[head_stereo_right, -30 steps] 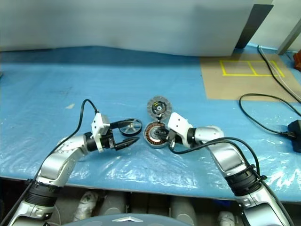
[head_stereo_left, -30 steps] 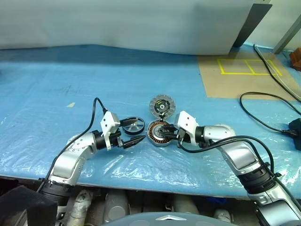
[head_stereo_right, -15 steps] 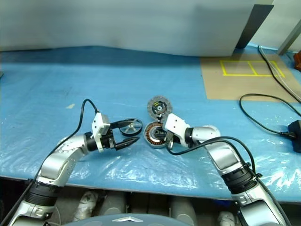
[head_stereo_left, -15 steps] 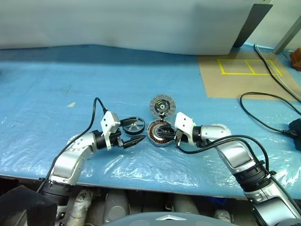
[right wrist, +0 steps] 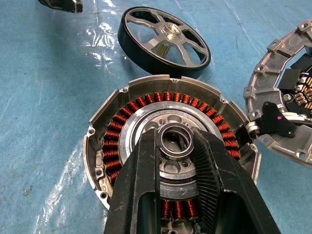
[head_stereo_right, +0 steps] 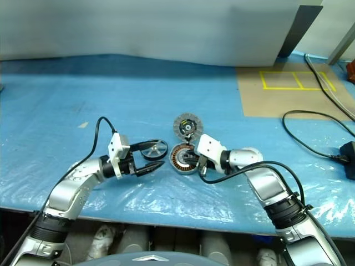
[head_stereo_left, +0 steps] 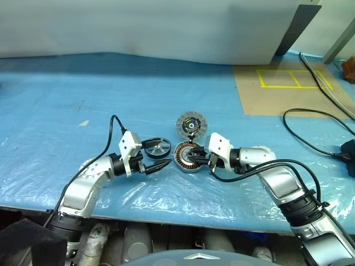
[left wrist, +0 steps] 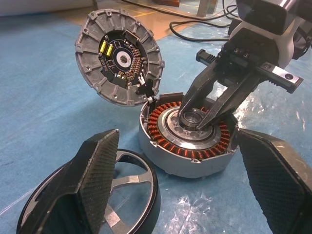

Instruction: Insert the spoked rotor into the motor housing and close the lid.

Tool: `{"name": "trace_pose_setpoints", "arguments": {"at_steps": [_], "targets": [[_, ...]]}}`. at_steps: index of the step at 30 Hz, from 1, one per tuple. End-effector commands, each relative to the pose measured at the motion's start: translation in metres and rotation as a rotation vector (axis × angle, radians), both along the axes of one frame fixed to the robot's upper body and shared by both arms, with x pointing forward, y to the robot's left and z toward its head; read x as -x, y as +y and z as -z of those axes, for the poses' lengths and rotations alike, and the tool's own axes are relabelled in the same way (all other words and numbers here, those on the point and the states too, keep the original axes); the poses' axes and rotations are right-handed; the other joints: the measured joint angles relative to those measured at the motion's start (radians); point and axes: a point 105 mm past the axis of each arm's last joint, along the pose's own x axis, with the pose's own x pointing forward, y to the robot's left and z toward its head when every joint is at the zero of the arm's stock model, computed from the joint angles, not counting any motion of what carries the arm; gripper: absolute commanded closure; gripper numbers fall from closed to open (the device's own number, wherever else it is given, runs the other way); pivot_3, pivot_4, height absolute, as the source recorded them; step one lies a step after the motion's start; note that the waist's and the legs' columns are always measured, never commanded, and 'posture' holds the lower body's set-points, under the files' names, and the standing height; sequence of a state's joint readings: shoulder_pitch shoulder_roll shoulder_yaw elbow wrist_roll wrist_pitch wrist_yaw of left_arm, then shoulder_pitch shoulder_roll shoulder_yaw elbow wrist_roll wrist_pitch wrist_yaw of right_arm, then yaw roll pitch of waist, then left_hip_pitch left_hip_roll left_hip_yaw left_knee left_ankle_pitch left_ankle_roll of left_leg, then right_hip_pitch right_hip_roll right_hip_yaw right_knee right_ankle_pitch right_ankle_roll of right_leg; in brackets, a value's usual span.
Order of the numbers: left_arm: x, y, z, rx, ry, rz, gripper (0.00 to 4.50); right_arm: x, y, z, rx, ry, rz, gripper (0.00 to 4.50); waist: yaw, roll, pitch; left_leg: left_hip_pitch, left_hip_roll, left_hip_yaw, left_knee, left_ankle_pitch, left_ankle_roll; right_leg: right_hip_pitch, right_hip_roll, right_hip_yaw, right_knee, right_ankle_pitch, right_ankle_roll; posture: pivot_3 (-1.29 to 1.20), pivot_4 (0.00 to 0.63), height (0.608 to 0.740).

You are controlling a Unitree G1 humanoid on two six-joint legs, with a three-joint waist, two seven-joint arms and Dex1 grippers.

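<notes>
The ring stands proud [right wrist: 176, 140] of the middle of the housing, so the robot's right gripper needs to open, close its fingers and press the ring down [left wrist: 191, 118] before the spoked rotor goes in.
The motor housing [head_stereo_left: 182, 157] lies on the blue table, its copper windings [right wrist: 141, 105] ringing a central hub. My right gripper [head_stereo_left: 206, 159] reaches in from the right, shut on that hub ring [right wrist: 175, 141], its fingers [right wrist: 214, 190] on either side. The lid [head_stereo_left: 190, 124] stands tilted up behind the housing, and its inner face with yellow parts shows in the left wrist view [left wrist: 119, 58]. The spoked rotor [head_stereo_left: 157, 147] lies flat just left of the housing. My left gripper [head_stereo_left: 163, 153] is open and level, one finger [left wrist: 95, 180] over the rotor's rim, holding nothing.
A black cable [head_stereo_left: 310, 119] loops across the right side to a black plug [head_stereo_left: 348, 148]. A brown board with yellow tape squares [head_stereo_left: 294, 78] lies at the back right. A grey panel rises behind the table, whose front edge runs just below both arms.
</notes>
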State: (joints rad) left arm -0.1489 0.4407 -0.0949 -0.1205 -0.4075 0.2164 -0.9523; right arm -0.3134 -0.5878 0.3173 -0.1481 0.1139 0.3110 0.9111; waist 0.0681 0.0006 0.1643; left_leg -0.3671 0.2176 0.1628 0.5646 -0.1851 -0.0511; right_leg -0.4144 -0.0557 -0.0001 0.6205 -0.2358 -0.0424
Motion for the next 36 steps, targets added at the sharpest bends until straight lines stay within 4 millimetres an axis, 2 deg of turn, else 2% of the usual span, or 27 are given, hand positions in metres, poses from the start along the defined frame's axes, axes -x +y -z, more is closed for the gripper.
{"name": "trace_pose_setpoints", "arguments": {"at_steps": [1, 13, 14, 18, 23, 29, 32, 36], "targets": [[0.001, -0.001, -0.005, 0.005, -0.033, 0.012, 0.47, -0.001, 0.002, 0.0, 0.006, -0.016, -0.005, 3.9, 0.0, 0.0, 0.0, 0.0, 0.0, 0.0, 0.0, 0.0, 0.0, 0.0, 0.0, 0.0, 0.0, 0.0, 0.0, 0.0, 0.15, 0.74], [-0.001, 0.0, -0.004, 0.001, -0.036, 0.006, 0.47, -0.002, -0.003, 0.005, 0.036, -0.015, -0.004, 3.9, 0.0, 0.0, 0.0, 0.0, 0.0, 0.0, 0.0, 0.0, 0.0, 0.0, 0.0, 0.0, 0.0, 0.0, 0.0, 0.0, 0.15, 0.74], [-0.001, 0.0, -0.004, 0.002, -0.036, 0.006, 0.47, -0.002, -0.002, 0.004, 0.031, -0.016, -0.008, 3.18, 0.0, 0.0, 0.0, 0.0, 0.0, 0.0, 0.0, 0.0, 0.0, 0.0, 0.0, 0.0, 0.0, 0.0, 0.0, 0.0, 0.15, 0.74], [-0.001, 0.0, -0.004, 0.005, -0.037, 0.005, 0.47, 0.0, 0.004, -0.002, -0.003, -0.012, -0.014, 1.94, 0.0, 0.0, 0.0, 0.0, 0.0, 0.0, 0.0, 0.0, 0.0, 0.001, 0.0, 0.0, 0.0, 0.0, 0.0, 0.0, 0.15, 0.74], [0.0, 0.0, -0.005, 0.005, -0.036, 0.003, 0.47, 0.0, 0.004, -0.015, -0.044, -0.017, -0.013, 1.94, 0.0, 0.0, 0.0, 0.0, 0.0, 0.0, 0.0, 0.0, 0.0, 0.0, 0.0, 0.0, 0.0, 0.0, 0.0, 0.0, 0.15, 0.74], [-0.001, -0.001, -0.007, 0.009, -0.038, 0.002, 0.47, -0.006, 0.012, -0.046, -0.163, -0.046, 0.012, 1.94, -0.001, 0.0, 0.0, 0.0, 0.0, 0.0, 0.0, 0.0, 0.0, 0.0, 0.0, 0.0, 0.0, 0.0, 0.0, 0.0, 0.15, 0.74], [-0.002, -0.001, -0.008, 0.01, -0.038, 0.001, 0.47, -0.009, 0.016, -0.054, -0.224, -0.028, 0.024, 2.55, 0.0, 0.0, 0.0, 0.0, 0.0, 0.0, 0.0, 0.0, 0.0, 0.0, 0.0, 0.0, 0.001, 0.0, 0.0, 0.0, 0.15, 0.74], [-0.002, -0.002, -0.009, 0.008, -0.039, 0.004, 0.47, -0.006, 0.019, -0.033, -0.157, -0.004, 0.009, 3.97, 0.001, 0.0, 0.0, 0.0, 0.0, 0.0, 0.0, 0.0, 0.0, 0.0, 0.0, 0.0, 0.0, 0.0, 0.0, 0.0, 0.15, 0.74]]}}
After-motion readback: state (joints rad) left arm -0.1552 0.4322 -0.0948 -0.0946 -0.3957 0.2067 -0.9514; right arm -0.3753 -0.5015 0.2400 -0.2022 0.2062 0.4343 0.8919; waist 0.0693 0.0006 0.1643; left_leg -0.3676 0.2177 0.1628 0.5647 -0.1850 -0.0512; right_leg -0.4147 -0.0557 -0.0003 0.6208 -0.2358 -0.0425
